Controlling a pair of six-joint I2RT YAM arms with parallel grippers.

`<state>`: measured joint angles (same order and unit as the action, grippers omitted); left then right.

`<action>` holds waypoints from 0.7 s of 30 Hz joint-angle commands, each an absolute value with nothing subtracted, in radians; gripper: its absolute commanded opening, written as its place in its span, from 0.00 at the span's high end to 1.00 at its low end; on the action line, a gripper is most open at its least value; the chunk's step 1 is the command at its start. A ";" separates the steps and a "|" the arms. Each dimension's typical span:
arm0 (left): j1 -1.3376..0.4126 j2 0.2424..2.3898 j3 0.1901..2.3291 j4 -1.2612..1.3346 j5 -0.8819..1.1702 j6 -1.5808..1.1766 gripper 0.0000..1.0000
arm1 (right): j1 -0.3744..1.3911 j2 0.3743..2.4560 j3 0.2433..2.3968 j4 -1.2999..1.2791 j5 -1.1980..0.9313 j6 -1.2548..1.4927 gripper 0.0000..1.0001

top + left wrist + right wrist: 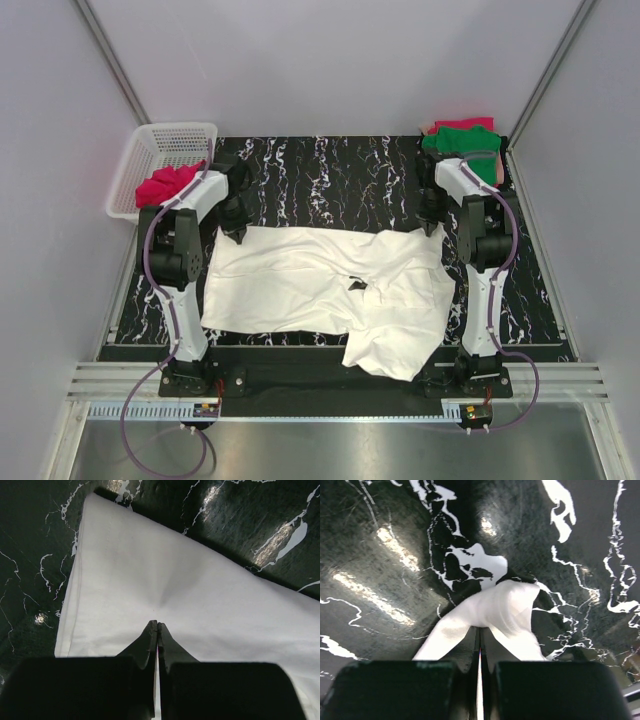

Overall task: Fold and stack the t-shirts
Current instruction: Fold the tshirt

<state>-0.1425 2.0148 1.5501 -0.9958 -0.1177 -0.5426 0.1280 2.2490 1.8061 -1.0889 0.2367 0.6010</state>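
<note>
I should move my left gripper, which is closed above the white t-shirt well inside its far edge and holds no cloth, closer to the white t-shirt's far corner and down onto the cloth before I pull.
A white t-shirt lies spread on the black marbled table, with one part hanging over the near edge. My left gripper is above it, near its far left corner. In the left wrist view that gripper is shut, its tips above the white cloth and holding none of it. My right gripper is at the far right corner. Seen from the right wrist, this gripper is shut on a bunched corner of the white t-shirt. A folded green t-shirt sits at the far right. A pinkish-red t-shirt lies in the basket.
A white plastic basket stands at the far left corner, partly off the table. A pinkish-red cloth edge shows under the green t-shirt. Grey walls enclose the table on three sides. A metal rail runs along the near edge.
</note>
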 commanded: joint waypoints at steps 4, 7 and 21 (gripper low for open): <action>-0.137 2.028 1.608 -1.009 -0.170 -0.566 1.00 | 0.114 2.249 1.832 -1.130 0.330 0.612 1.00; -0.138 2.033 1.611 -1.015 -0.176 -0.581 1.00 | 0.107 2.246 1.836 -1.167 0.353 0.624 1.00; -0.150 2.143 1.839 -1.054 -0.213 -0.568 0.53 | 0.098 2.198 1.862 -1.157 0.276 0.571 1.00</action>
<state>-0.1463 2.1075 1.7714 -1.0298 -0.1745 -0.5686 0.1028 2.2509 1.8145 -1.1481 0.2829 0.5907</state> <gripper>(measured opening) 0.439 0.009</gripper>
